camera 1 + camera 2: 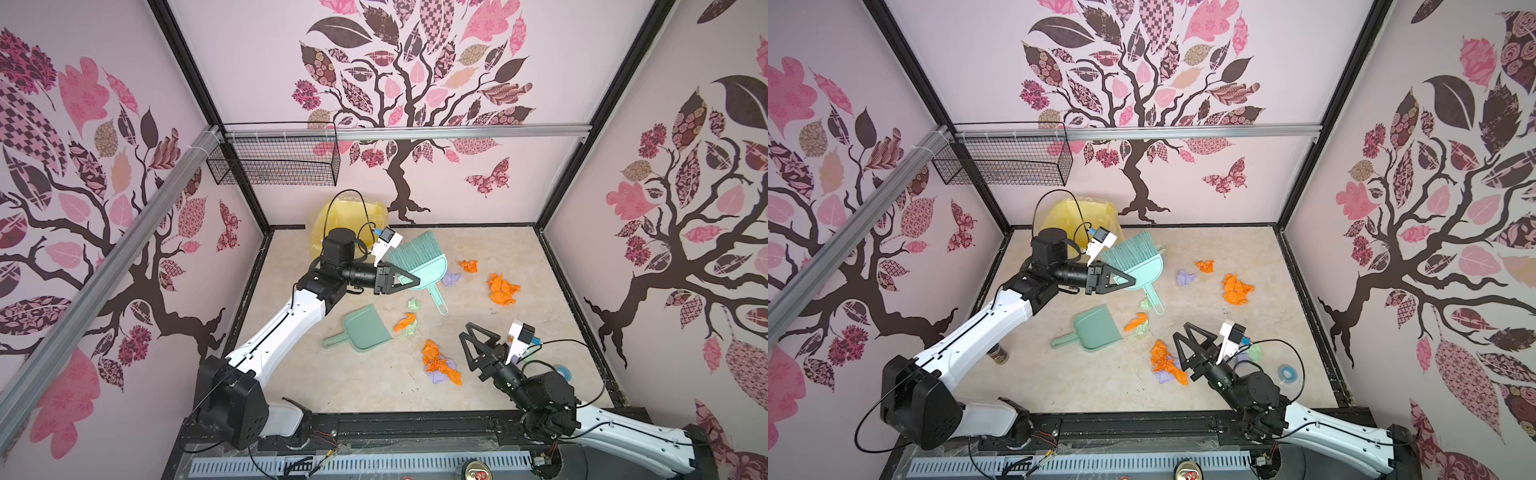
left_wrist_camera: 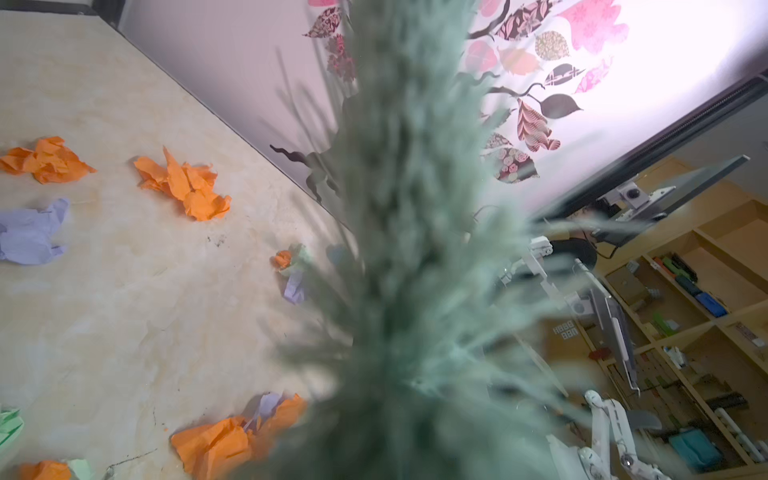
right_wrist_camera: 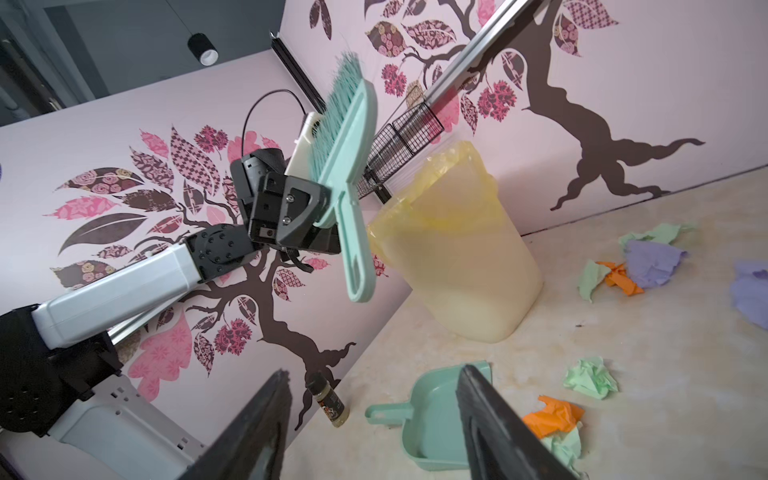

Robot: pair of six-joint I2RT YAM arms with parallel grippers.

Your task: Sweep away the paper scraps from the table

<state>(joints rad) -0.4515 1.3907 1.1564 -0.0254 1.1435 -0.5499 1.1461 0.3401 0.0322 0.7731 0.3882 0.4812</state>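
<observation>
The teal brush [image 1: 429,270] is held by its head in my left gripper, so next my right gripper grabs the brush's free handle [image 1: 437,299] before my left gripper heads for the dustpan.
My left gripper [image 1: 415,281] is shut on the head of a teal brush [image 1: 419,257], held above the back of the table [image 1: 374,386] with its bristles up and its handle free. In the left wrist view those bristles [image 2: 415,249] hide the jaws. The teal dustpan [image 1: 365,328] lies flat mid-table. My right gripper [image 1: 465,329] hangs open and empty at the front right, and its wrist view shows the dustpan [image 3: 432,415] beyond the fingers. Paper scraps lie scattered: orange wads [image 1: 503,289], a lavender one [image 1: 451,278], an orange and lavender heap [image 1: 440,363] beside the right gripper.
A bin [image 1: 353,220] with a yellow liner stands at the back left. A wire basket [image 1: 274,160] hangs on the wall above it. A small bottle [image 1: 998,353] stands by the left wall, and a blue tape roll [image 1: 1287,372] lies at the front right.
</observation>
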